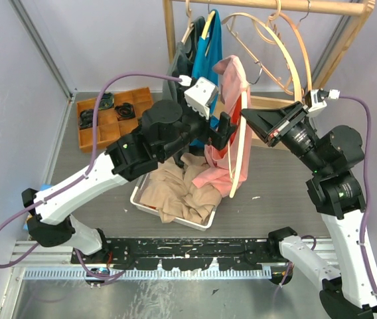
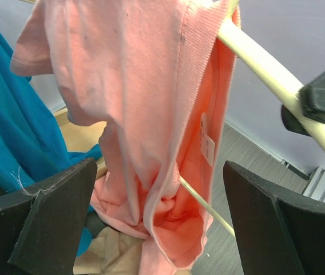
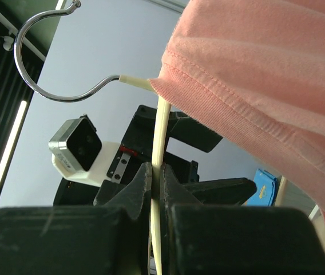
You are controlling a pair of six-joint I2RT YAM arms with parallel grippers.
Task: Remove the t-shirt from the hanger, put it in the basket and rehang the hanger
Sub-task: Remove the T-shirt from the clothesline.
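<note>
I should keep moving in until my left gripper's open fingers grip the pink t-shirt's fold (image 2: 145, 143), because the fold hangs between them, clear of the hanger's thick arm (image 2: 268, 69).
A pink t-shirt (image 1: 225, 123) hangs partly off a cream hanger (image 1: 240, 149) held in the air over the table. My right gripper (image 1: 247, 117) is shut on the hanger's bar (image 3: 160, 132), just below its metal hook (image 3: 42, 86). The shirt's ribbed collar (image 3: 248, 86) drapes over the bar there. My left gripper (image 1: 219, 131) stands wide open beside the shirt. In the left wrist view its fingers flank the hanging pink t-shirt (image 2: 145, 114) without touching it, and the left gripper (image 2: 161, 192) holds nothing. The hanger's thick arm (image 2: 265, 69) and thin lower rod (image 2: 205, 206) show through the neck opening.
A white bin (image 1: 138, 199) with beige clothes sits under the shirt. An orange compartment box (image 1: 85, 136) lies at the back left. Behind stands a wooden rack (image 1: 321, 6) with a blue shirt (image 1: 205, 60) and bare wooden hangers (image 1: 291, 60).
</note>
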